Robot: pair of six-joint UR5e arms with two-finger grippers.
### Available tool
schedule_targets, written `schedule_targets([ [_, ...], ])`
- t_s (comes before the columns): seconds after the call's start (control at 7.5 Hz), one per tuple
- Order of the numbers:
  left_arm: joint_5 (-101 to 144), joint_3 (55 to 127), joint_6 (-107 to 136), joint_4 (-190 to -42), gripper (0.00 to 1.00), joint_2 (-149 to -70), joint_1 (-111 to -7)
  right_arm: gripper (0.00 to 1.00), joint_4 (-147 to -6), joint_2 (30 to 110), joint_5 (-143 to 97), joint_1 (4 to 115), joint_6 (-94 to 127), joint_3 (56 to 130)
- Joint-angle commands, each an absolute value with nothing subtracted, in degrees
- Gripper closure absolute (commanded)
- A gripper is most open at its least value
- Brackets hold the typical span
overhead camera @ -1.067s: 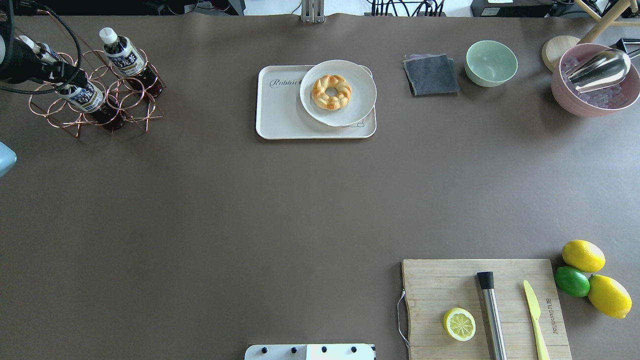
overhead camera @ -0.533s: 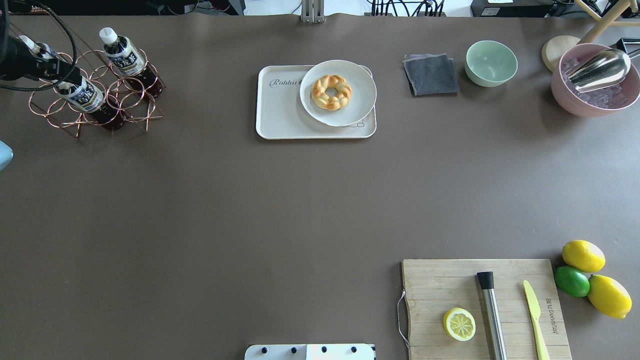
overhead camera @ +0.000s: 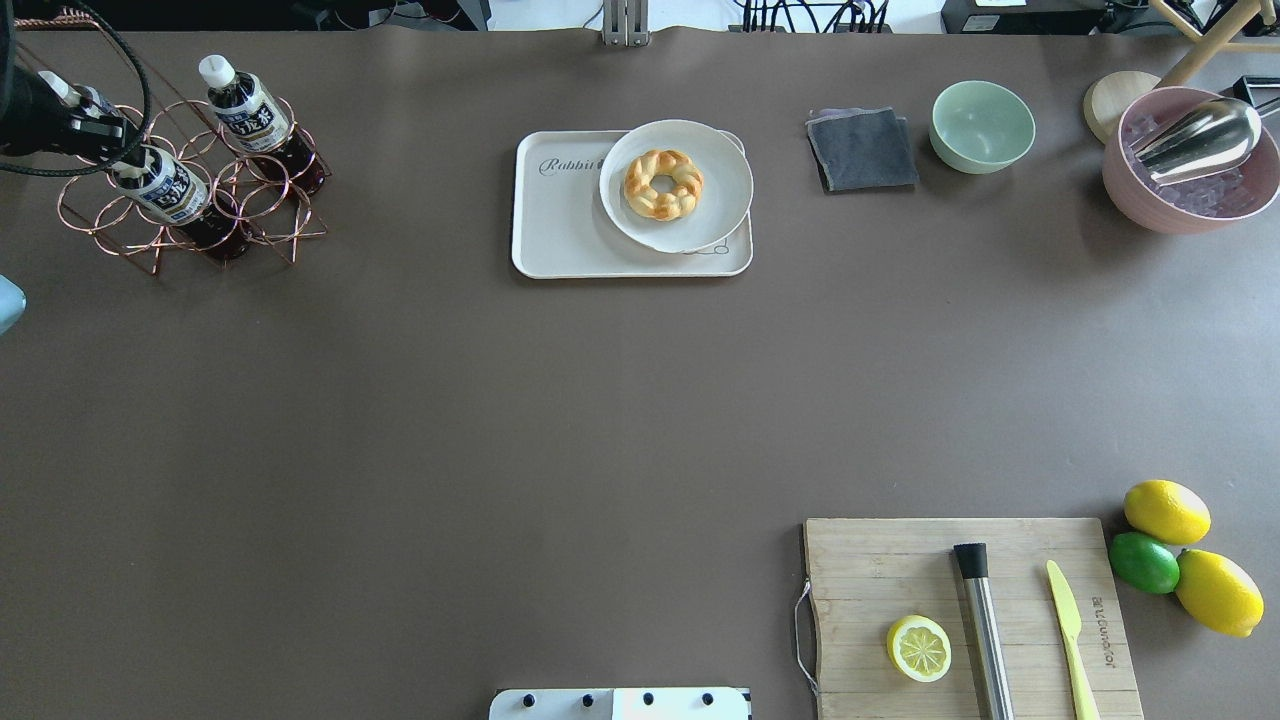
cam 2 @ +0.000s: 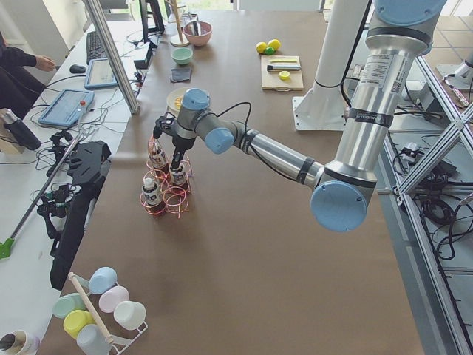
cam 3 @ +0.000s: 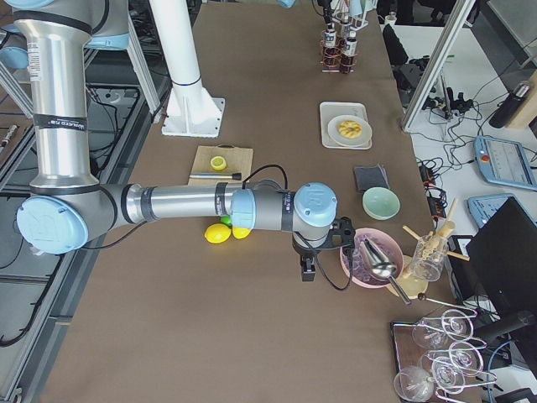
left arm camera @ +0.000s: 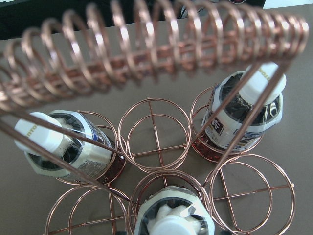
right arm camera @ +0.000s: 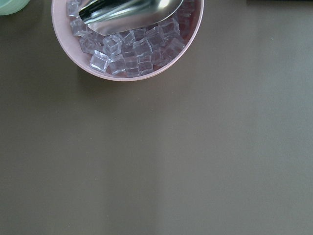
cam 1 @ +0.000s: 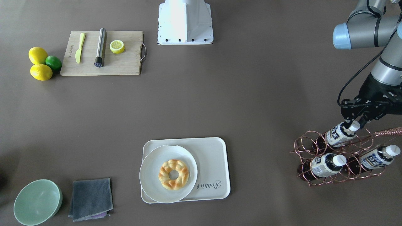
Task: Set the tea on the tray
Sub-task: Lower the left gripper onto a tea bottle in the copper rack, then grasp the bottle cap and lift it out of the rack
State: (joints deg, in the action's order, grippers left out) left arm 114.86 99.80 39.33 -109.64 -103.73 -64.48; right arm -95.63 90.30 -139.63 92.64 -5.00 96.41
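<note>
The nearest tea bottle (cam 1: 340, 135) has an open ring (left arm camera: 168, 172) around it, so it should slide up and leave the copper rack behind when I lift it by its cap.
Three tea bottles stand in a copper wire rack (overhead camera: 240, 195) at the far left. The nearest tea bottle (cam 1: 337, 134) also shows in the overhead view (overhead camera: 165, 188) and at the bottom of the left wrist view (left arm camera: 173, 225). My left gripper (cam 1: 355, 121) is open just above it, fingers either side of its white cap. The other two bottles (cam 1: 326, 164) (cam 1: 377, 157) stand behind. The cream tray (overhead camera: 560, 225) lies at the far middle, also in the front view (cam 1: 213, 163). My right gripper (cam 3: 308, 267) hovers beside the pink bowl; I cannot tell its state.
A white plate with a ring pastry (overhead camera: 664, 184) covers the tray's right part; its left part is bare. A grey cloth (overhead camera: 862, 148), a green bowl (overhead camera: 982, 125) and a pink bowl of ice (right arm camera: 129, 41) are far right. A cutting board (overhead camera: 970, 610) and citrus fruit (overhead camera: 1165, 510) are near right.
My left gripper has shifted a little toward the table's far left corner over the rack, settling over the nearest bottle's cap. Nothing else has moved.
</note>
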Motion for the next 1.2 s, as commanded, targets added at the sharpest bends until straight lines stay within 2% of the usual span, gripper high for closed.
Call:
schedule_targets([
  [0.0, 114.79, 99.58, 39.46, -109.25, 1.00, -104.76, -64.51, 0.00, -95.62, 89.74, -139.40, 92.64, -4.84, 96.33],
  [0.67, 124.72, 100.63, 35.88, -97.95, 1.00, -111.61, -73.90, 0.00, -95.62, 89.38, -139.31, 92.64, -4.57, 96.33],
  [0.8, 124.80, 102.72, 34.21, -93.73, 1.00, -112.84, -75.31, 0.00, -95.62, 89.47, -139.31, 92.72, -4.48, 96.33],
  [1.07, 124.63, 111.49, 34.10, -84.42, 1.00, -113.47, -75.85, 0.00, -95.62, 89.65, -139.31, 92.64, -4.57, 96.33],
])
